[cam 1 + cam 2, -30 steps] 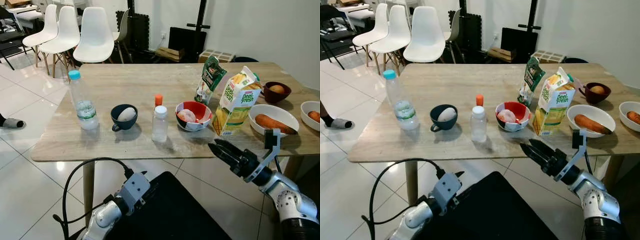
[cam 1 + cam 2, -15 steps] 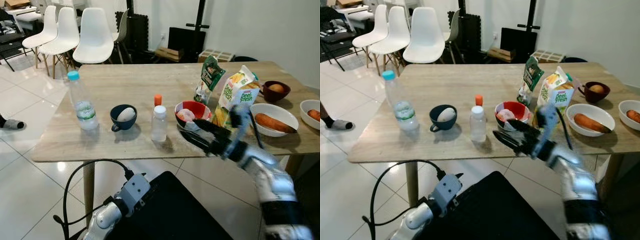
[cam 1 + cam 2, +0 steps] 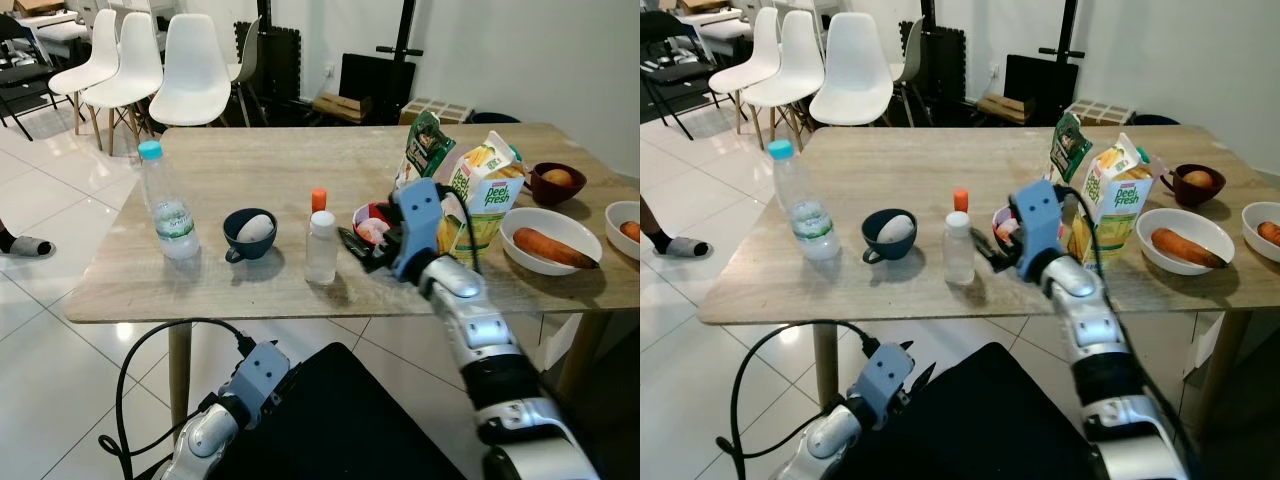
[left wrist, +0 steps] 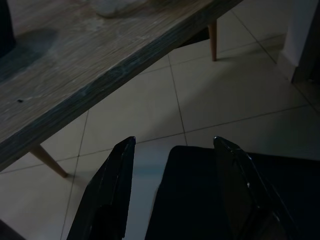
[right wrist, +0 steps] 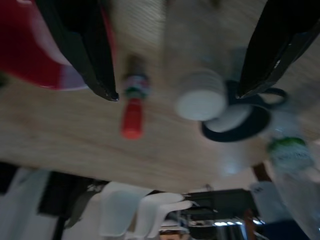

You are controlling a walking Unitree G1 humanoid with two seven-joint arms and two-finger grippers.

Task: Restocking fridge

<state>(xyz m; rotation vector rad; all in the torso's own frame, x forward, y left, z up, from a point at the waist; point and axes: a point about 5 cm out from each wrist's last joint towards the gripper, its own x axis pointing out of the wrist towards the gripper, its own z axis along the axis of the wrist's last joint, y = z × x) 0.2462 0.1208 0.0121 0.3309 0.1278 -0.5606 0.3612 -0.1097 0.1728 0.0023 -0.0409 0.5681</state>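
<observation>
I expect the tiny orange-capped bottle (image 3: 319, 200) behind the small white bottle to stay upright when I lift the small white bottle, because bare tabletop (image 5: 159, 105) can be seen between them.
On the wooden table (image 3: 220, 290) stand a clear water bottle (image 3: 165, 205), a dark blue cup holding an egg (image 3: 250, 232), a small white bottle (image 3: 321, 248) and a tiny orange-capped bottle (image 3: 318, 198) behind it. My right gripper (image 3: 352, 250) hovers open just right of the small white bottle, in front of the red bowl (image 3: 373, 214). In the right wrist view the white cap (image 5: 201, 100) lies between the spread fingers (image 5: 82, 50). A juice carton (image 3: 485, 200) and a green pouch (image 3: 425, 145) stand further right. My left gripper (image 4: 174, 141) hangs open below the table edge.
At the right end are a white bowl with a carrot (image 3: 548, 240), a brown cup (image 3: 556, 180) and another white bowl (image 3: 628, 225). White chairs (image 3: 190, 70) stand beyond the table's far left. A person's foot (image 3: 15, 245) rests on the tiled floor at left.
My right arm has swung up and to the left, from the table's front right edge to over the table beside the small white bottle. The left arm has stayed put.
</observation>
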